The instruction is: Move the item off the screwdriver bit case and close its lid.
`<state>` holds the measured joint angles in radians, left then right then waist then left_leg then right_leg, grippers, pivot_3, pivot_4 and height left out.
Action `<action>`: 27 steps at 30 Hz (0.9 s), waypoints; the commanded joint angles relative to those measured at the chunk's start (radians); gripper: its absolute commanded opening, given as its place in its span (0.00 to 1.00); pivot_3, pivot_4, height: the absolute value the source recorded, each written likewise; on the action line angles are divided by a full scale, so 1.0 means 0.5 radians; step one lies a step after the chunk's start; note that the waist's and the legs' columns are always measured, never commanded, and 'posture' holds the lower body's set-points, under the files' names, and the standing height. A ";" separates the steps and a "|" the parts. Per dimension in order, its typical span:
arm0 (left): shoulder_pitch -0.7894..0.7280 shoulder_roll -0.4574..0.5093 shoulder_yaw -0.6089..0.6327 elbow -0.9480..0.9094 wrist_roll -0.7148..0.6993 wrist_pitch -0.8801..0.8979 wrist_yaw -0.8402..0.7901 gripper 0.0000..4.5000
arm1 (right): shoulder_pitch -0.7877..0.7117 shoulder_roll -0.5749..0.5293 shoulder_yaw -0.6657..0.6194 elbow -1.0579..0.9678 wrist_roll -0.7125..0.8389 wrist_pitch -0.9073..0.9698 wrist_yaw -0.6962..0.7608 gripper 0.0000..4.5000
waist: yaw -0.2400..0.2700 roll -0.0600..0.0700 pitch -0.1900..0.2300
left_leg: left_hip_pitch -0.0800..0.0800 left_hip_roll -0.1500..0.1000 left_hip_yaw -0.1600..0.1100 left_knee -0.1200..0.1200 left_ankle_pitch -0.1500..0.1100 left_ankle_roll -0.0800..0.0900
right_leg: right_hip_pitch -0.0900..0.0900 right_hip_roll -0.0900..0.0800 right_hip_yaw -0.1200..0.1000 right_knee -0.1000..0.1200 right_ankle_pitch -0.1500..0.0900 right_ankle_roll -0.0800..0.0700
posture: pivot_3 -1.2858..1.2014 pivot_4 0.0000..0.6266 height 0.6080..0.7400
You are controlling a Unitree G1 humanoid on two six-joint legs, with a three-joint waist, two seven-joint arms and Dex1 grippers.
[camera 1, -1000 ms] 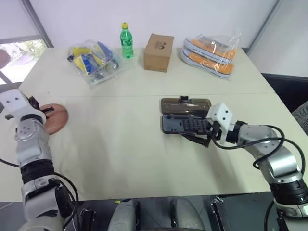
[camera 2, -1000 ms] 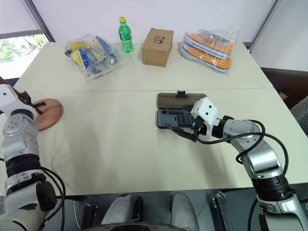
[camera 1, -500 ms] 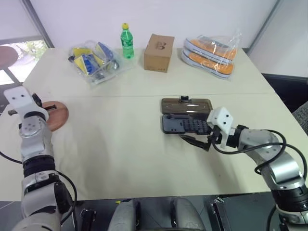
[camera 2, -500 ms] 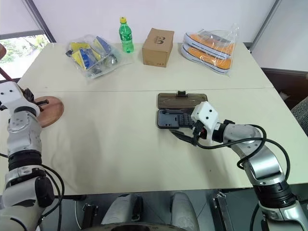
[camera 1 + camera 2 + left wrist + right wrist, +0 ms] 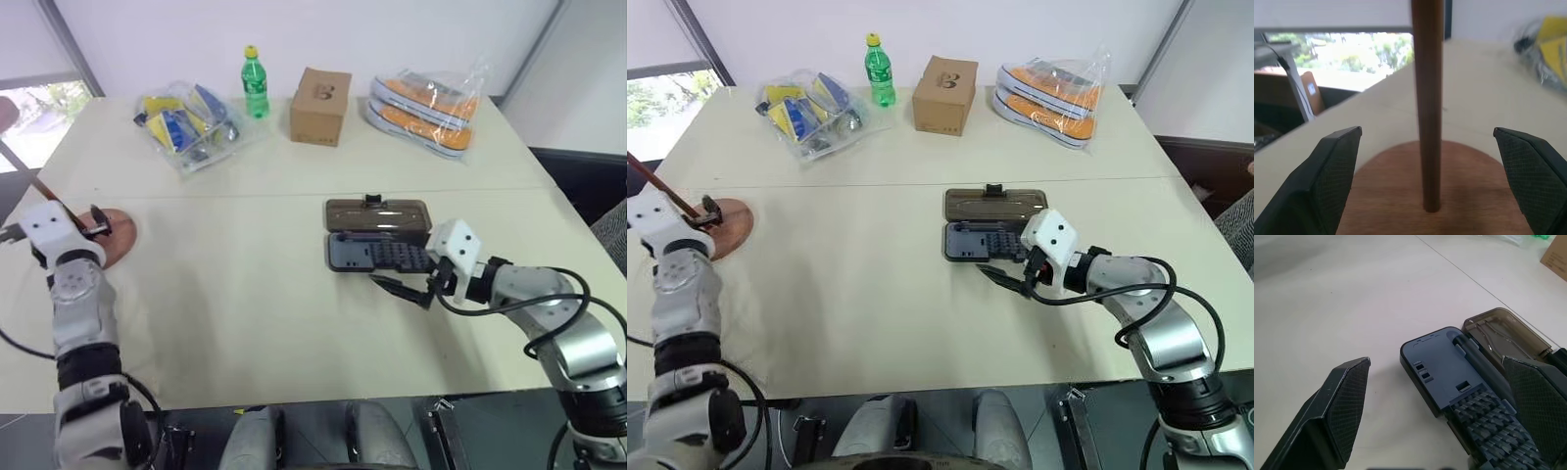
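I expect the whole case [image 5: 378,254] to slide along when I pull the smoky-brown lid, because the lid lies flat and is joined along the case's back edge [image 5: 377,232].
The item, a reddish-brown wooden stand [image 5: 113,235], rests on its base disc at the table's far left, its thin rod [image 5: 1427,98] rising between the fingers of my left gripper [image 5: 1425,134]. That gripper is open, with both fingers well clear of the rod. The dark grey screwdriver bit case [image 5: 367,253] lies right of the table's centre, its smoky-brown lid [image 5: 377,212] open and lying flat behind it. My right gripper [image 5: 402,287] hovers open at the case's near right corner, nothing between its fingers; its wrist view shows the case [image 5: 1449,367] and lid [image 5: 1503,335] just ahead.
Along the far edge stand a green bottle [image 5: 254,81], a cardboard box [image 5: 320,93], a clear bag of orange shoes [image 5: 426,103] and a clear bag of blue and yellow packets [image 5: 186,122]. The stand sits close to the table's left edge.
My left gripper has opened off the stand's rod and drawn back a little; the stand stays on the table. The right arm has moved a little towards the near right.
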<state>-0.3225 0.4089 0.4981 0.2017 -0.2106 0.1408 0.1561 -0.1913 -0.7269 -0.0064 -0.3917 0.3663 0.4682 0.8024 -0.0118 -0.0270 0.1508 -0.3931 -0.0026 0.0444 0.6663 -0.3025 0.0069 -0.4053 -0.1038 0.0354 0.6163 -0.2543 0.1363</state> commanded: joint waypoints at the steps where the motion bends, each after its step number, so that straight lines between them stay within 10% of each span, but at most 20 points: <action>1: 0.171 -0.070 0.026 -0.457 -0.033 0.191 0.065 1.00 | -0.001 -0.011 -0.054 -0.076 0.011 -0.016 -0.005 1.00 | 0.003 0.000 0.000 | 0.000 0.000 0.000 0.000 0.000 0.000 | 0.000 0.000 -0.001 0.000 0.000 0.000 | 0.52 0.24 1.00; 9: 0.707 -0.172 -0.380 -1.419 -0.031 0.585 -0.200 1.00 | -0.041 0.048 -0.079 0.012 -0.050 -0.068 -0.110 1.00 | 0.011 0.001 0.000 | 0.000 0.000 -0.004 -0.002 0.001 -0.004 | 0.001 -0.001 -0.004 -0.001 -0.003 -0.006 | 0.52 0.24 1.00; 27: 0.021 0.228 -0.954 -0.495 -0.177 0.383 -1.639 1.00 | -0.906 0.134 0.047 1.289 -0.538 -0.170 -0.406 1.00 | -0.010 0.014 0.007 | 0.000 0.003 -0.006 0.000 0.011 -0.005 | 0.002 0.012 -0.016 -0.001 0.003 -0.021 | 0.52 0.24 1.00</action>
<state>-0.2875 0.5167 0.0201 -0.0504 -0.2963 0.3738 -0.6292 -0.5999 -0.6683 0.0175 0.2055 0.1173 0.3976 0.6055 -0.0167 -0.0202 0.1543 -0.3931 -0.0014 0.0416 0.6660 -0.2971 0.0044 -0.4043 -0.0976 0.0272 0.6156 -0.2525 0.1262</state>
